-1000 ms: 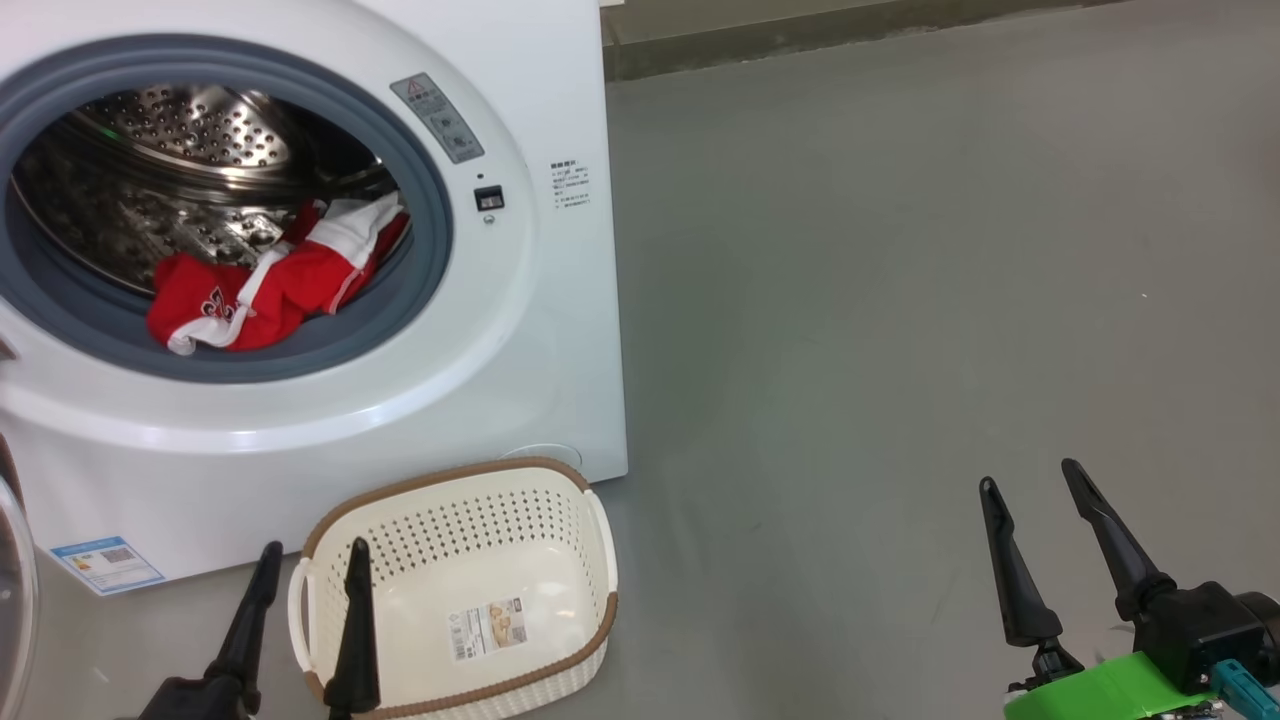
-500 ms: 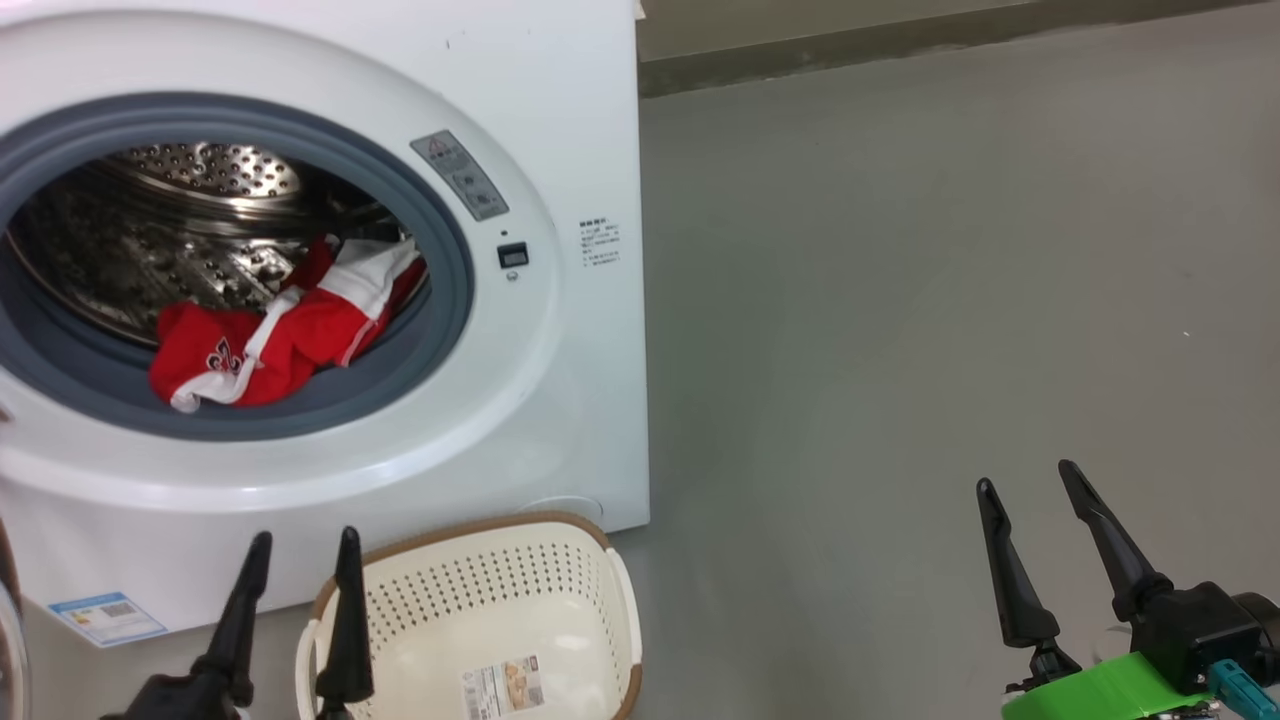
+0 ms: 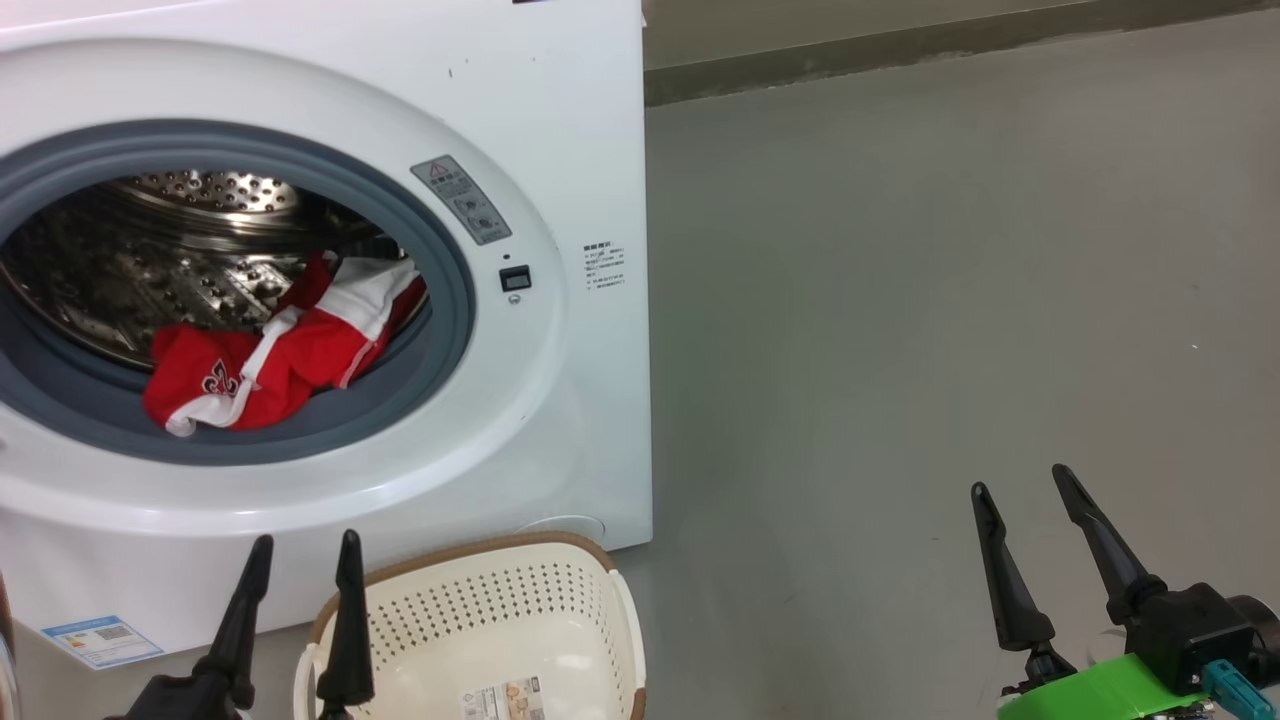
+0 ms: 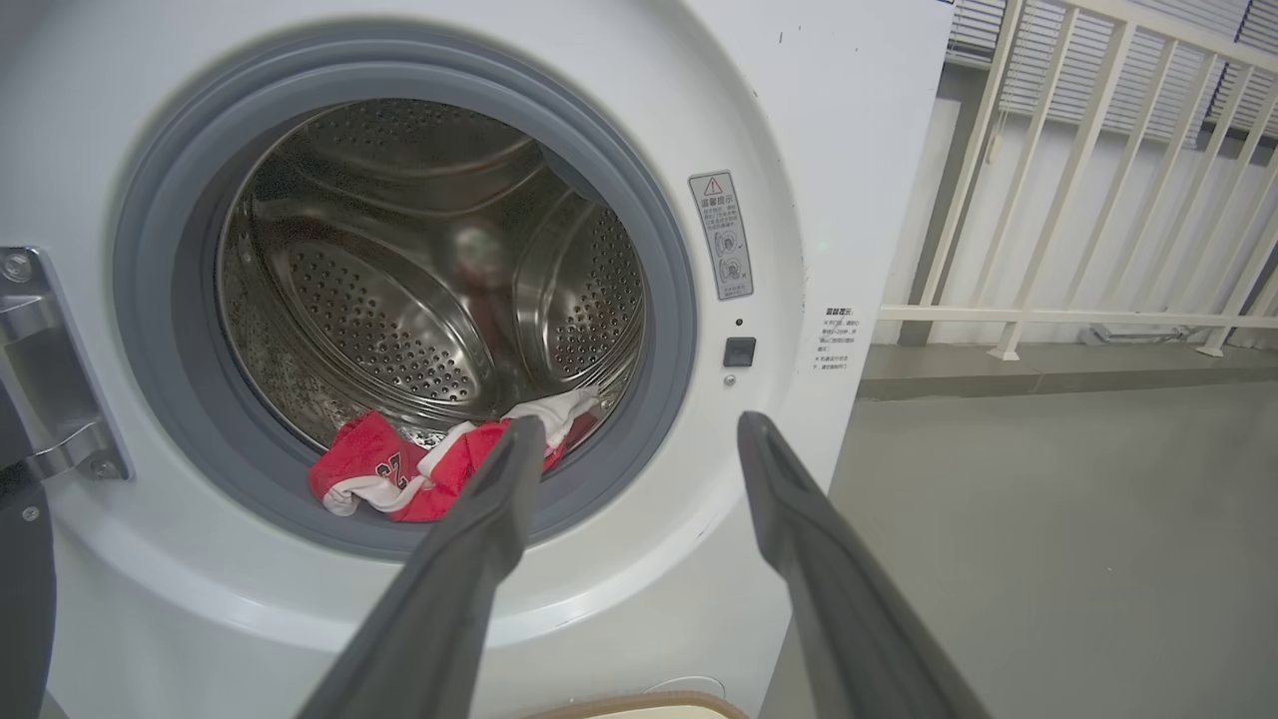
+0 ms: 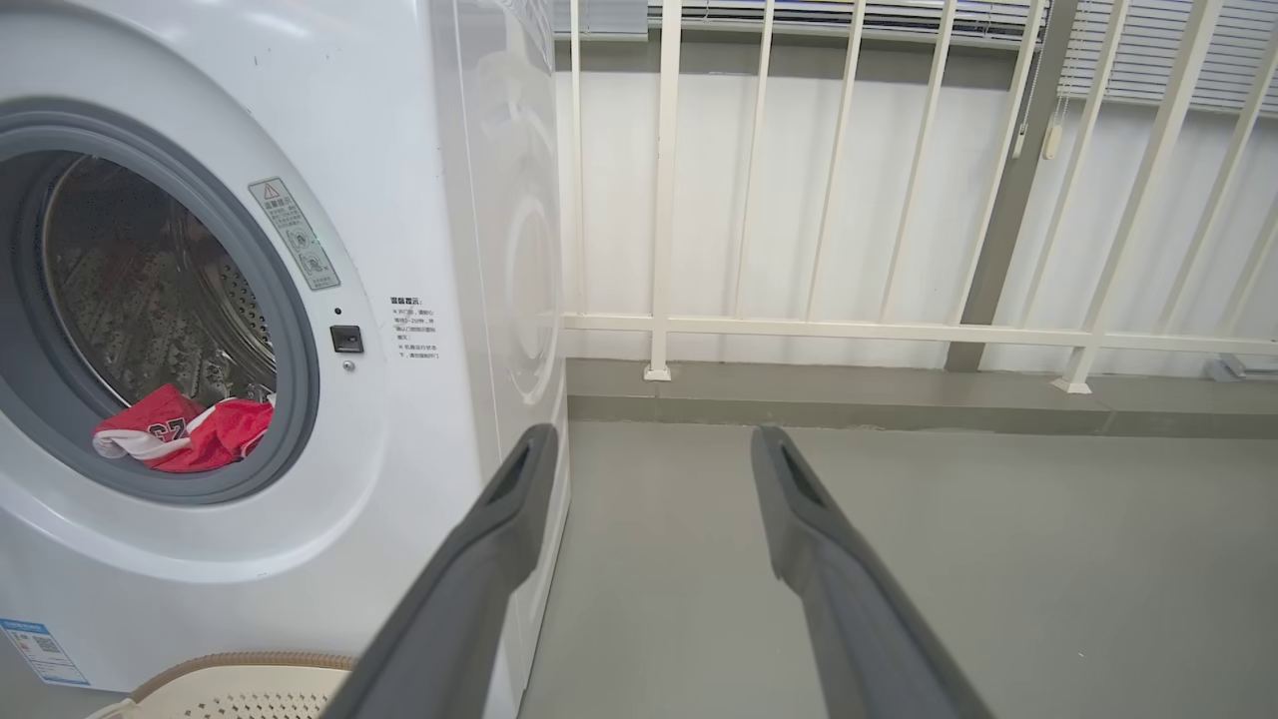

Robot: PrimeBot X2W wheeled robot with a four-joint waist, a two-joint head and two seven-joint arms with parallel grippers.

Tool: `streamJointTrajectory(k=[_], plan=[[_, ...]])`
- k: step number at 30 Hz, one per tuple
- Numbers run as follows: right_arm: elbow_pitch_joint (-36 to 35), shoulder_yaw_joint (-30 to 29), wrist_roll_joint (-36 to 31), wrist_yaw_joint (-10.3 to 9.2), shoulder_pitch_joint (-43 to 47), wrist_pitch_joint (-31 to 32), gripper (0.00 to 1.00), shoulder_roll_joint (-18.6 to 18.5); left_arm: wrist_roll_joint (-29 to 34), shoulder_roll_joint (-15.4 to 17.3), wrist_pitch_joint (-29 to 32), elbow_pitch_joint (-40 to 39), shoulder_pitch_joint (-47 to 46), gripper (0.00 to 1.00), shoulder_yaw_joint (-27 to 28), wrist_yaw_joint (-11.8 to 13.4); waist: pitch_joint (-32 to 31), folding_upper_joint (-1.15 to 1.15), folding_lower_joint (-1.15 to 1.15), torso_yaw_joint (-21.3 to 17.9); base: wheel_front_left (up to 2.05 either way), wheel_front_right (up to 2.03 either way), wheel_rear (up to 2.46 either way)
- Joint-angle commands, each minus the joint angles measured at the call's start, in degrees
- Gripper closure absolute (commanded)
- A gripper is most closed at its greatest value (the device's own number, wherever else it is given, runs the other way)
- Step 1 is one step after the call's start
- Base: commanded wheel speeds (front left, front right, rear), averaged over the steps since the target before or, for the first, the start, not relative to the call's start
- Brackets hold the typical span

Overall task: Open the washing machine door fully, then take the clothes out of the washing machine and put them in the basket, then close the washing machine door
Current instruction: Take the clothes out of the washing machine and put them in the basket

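The clothes (image 3: 288, 358) are heaped over the drum's front rim (image 3: 234, 420), so the robot's pull will bring the whole bundle out together and leave the drum empty.
The washing machine (image 3: 560, 130) stands at the left with its mouth uncovered, and the red and white clothes (image 3: 270, 365) lie at the drum's front lip. Of the washing machine door I see a dark edge (image 4: 20, 599) past the hinge at the far left. The basket (image 3: 480, 620) sits on the floor in front of the machine, with nothing but its label inside. My left gripper (image 3: 306, 540) is open beside the basket's left rim, below the drum mouth, and points at the clothes (image 4: 399, 479). My right gripper (image 3: 1019, 480) is open over bare floor at the right.
Grey floor (image 3: 950, 300) stretches to the right of the machine. A low kerb and a white railing (image 5: 899, 330) run along the back wall. The basket rim (image 5: 240, 684) lies close to the machine's base.
The whole head picture has shifted: machine and basket sit lower in it, so the camera moved. The clothes lie as before and both grippers stay open.
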Motion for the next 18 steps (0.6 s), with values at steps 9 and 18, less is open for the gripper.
streamJointTrajectory(k=[9,18], plan=[[-1.37,1.67,0.32,0.36,-1.64,-0.37,0.00,-0.55,0.39,0.20,-0.52,-0.60,-2.81,0.00,1.83,0.52,0.05,0.00,0.00,0.08,0.00,0.00,0.00],[-2.00,2.04,0.27,0.36,-2.00,-0.37,0.00,-0.55,0.17,0.01,-0.52,-0.10,-4.41,0.00,1.75,1.57,2.18,0.00,0.00,0.99,0.00,0.00,0.00]])
